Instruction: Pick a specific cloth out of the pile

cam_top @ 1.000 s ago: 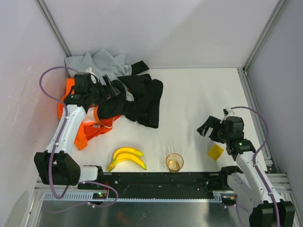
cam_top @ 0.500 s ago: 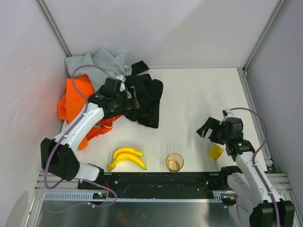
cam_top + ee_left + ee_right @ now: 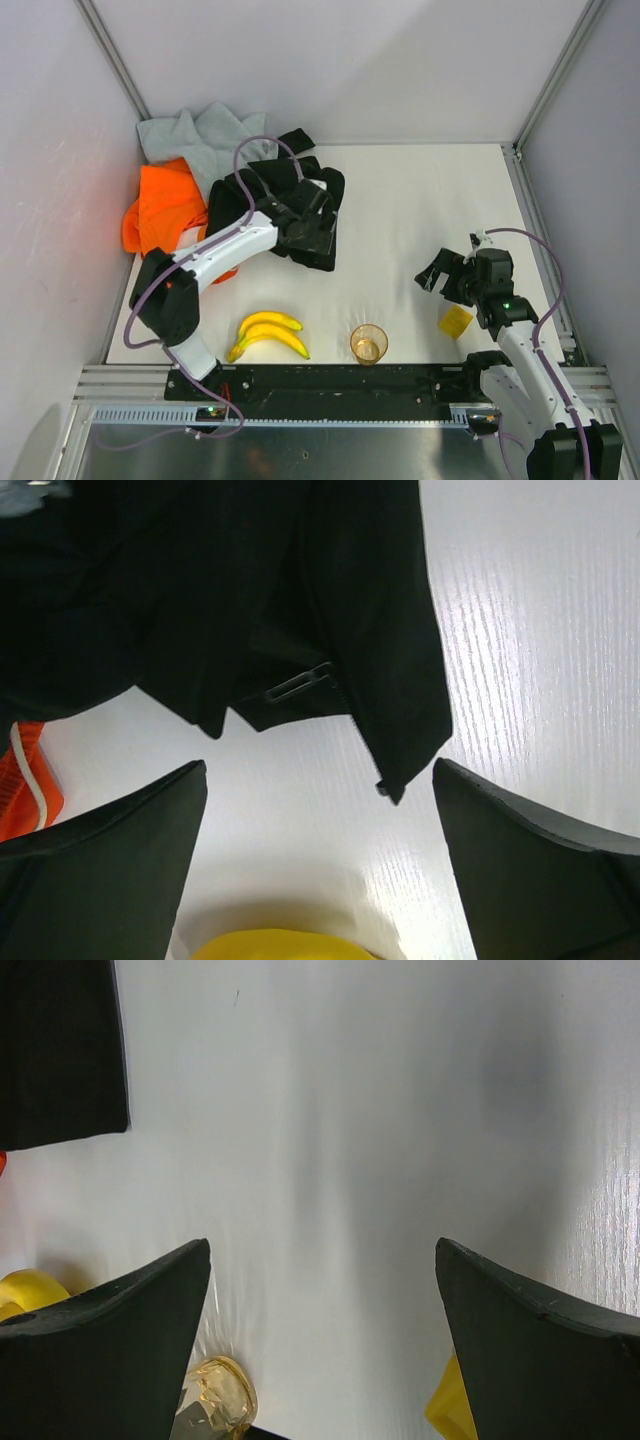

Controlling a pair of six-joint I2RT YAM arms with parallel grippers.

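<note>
The black garment's front tip (image 3: pixel 396 750) points between the open fingers of my left gripper, clear of the red-orange cloth, so the gripper should keep going down and close on that tip (image 3: pixel 321 259).
The pile lies at the back left: a light grey garment (image 3: pixel 200 130), a bright orange garment (image 3: pixel 162 205) and black garments (image 3: pixel 318 185). The red-orange cloth with white trim is mostly hidden under my left arm. Only a sliver of it shows in the top view (image 3: pixel 226 272) and at the left edge of the left wrist view (image 3: pixel 22 780). My left gripper (image 3: pixel 312 222) is open and empty above the front edge of the black garments (image 3: pixel 300 610). My right gripper (image 3: pixel 435 272) is open and empty over bare table at the right.
A banana bunch (image 3: pixel 268 333) lies near the front edge and shows in the left wrist view (image 3: pixel 285 945). An amber cup (image 3: pixel 369 343) stands right of it. A small yellow piece (image 3: pixel 456 320) lies by the right arm. Walls enclose the table.
My left arm has swung right, from the pile's left side to over the black garments, uncovering the bright orange garment. The right arm has not moved.
</note>
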